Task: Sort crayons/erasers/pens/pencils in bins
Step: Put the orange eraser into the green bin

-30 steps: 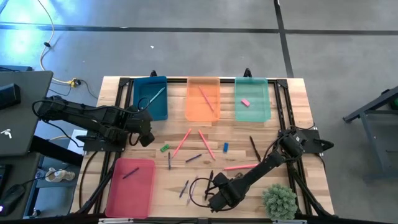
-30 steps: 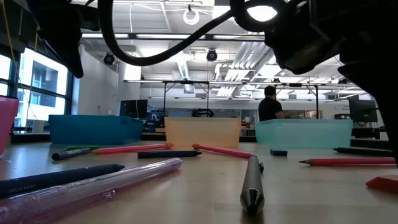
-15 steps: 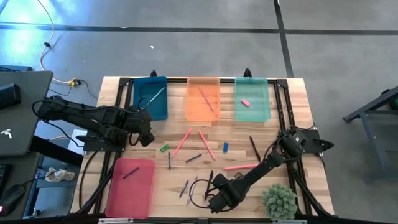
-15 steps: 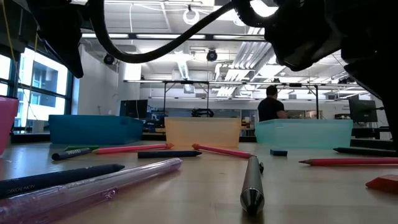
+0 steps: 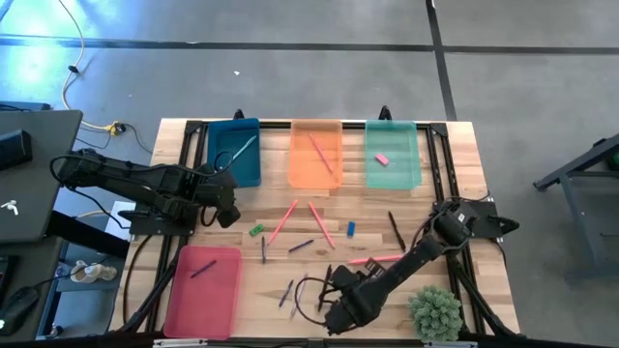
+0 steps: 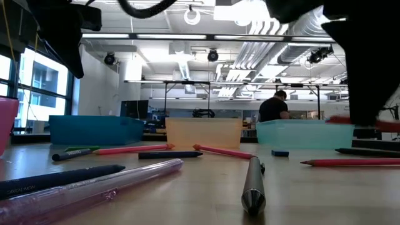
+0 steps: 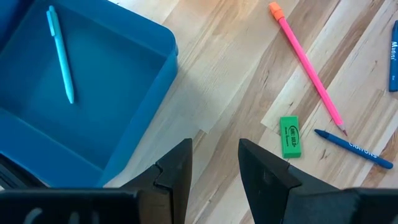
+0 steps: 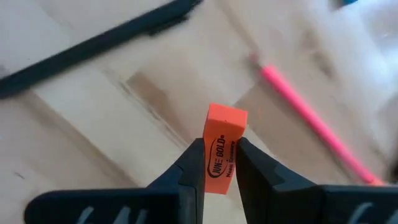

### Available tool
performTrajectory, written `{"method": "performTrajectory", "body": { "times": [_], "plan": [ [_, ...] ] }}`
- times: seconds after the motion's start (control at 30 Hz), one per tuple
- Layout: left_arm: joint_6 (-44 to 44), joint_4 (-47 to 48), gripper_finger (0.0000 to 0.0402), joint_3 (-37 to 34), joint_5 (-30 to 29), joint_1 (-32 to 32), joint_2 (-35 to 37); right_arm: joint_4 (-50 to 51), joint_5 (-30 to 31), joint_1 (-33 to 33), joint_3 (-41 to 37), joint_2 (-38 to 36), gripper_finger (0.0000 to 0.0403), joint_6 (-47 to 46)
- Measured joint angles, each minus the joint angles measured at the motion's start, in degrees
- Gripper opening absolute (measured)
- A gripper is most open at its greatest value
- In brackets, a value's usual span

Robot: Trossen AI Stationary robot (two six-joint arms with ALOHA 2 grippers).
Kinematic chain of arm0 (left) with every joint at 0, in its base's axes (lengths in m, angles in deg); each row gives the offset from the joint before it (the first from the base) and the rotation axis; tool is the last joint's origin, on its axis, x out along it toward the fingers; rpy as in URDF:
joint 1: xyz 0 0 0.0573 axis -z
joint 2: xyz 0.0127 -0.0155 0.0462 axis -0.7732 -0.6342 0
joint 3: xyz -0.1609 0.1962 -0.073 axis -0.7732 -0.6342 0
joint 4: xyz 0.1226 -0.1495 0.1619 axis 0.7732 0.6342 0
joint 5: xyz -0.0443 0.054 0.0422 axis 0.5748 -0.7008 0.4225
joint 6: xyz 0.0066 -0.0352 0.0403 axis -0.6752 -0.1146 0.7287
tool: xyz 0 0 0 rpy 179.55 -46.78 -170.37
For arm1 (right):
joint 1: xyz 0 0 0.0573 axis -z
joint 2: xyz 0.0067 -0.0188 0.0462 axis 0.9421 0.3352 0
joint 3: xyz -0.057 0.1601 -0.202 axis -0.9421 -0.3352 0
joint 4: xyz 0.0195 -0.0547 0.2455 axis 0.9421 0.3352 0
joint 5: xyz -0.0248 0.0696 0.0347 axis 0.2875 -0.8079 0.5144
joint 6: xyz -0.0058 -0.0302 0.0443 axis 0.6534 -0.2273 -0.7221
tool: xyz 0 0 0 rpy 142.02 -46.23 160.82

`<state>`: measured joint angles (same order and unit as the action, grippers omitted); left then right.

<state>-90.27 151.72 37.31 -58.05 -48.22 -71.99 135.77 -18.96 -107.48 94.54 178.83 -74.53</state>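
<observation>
The robot's right gripper should go on carrying the orange-red eraser until it hangs over the mint bin (image 5: 396, 172), where a pink eraser (image 5: 381, 159) lies with open bin bottom around it.
My right gripper (image 5: 332, 287) is near the table's front edge, shut on an orange-red eraser (image 8: 221, 146), which also shows as a red blur in the low view (image 6: 365, 122). My left gripper (image 5: 232, 207) hovers open and empty by the near corner of the teal-blue bin (image 5: 235, 153), with a green eraser (image 7: 290, 136) lying flat on the wood ahead of it. The orange bin (image 5: 316, 155) and the mint bin (image 5: 392, 155) stand along the far edge. The pink-red bin (image 5: 203, 290) stands at the front left. A blue eraser (image 5: 350, 229) lies mid-table. My right gripper pinches the orange-red eraser between its two fingers by its near half (image 8: 219, 167). The other end sticks out past the fingertips, with the printed face showing in the gap. The eraser is lifted clear of the table.
Pink pencils (image 5: 282, 221), dark pens and crayons (image 5: 394, 230) lie scattered mid-table. A silver pen (image 6: 253, 184) lies near the front. A small green plant (image 5: 434, 311) stands at the front right corner. A dark cable (image 5: 308, 298) loops by my right gripper. A person (image 6: 273, 107) stands in the room behind.
My right gripper has gone up from the table with the orange-red eraser. The eraser lay on the wood at the front right a second ago and now hangs clear above it.
</observation>
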Motion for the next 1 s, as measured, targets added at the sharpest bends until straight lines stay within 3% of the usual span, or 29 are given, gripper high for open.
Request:
{"method": "performTrajectory", "body": {
  "times": [0.23, 0.7, 1.0],
  "plan": [
    [0.00, 0.00, 0.0117, 0.00, 0.17, 0.00, 0.00, 12.31, 5.72, 2.28, 4.40, -0.11, 0.0052, 1.01],
    [0.00, 0.00, 0.0117, -0.02, 0.39, 0.00, 0.02, 12.36, 12.22, 10.96, 2.05, -5.04, 0.0053, 13.60],
    [0.00, 0.04, 0.0117, -0.02, 0.39, 0.00, 0.00, 10.91, 15.63, 19.54, -13.22, -15.96, 0.0053, 17.01]
  ]
}}
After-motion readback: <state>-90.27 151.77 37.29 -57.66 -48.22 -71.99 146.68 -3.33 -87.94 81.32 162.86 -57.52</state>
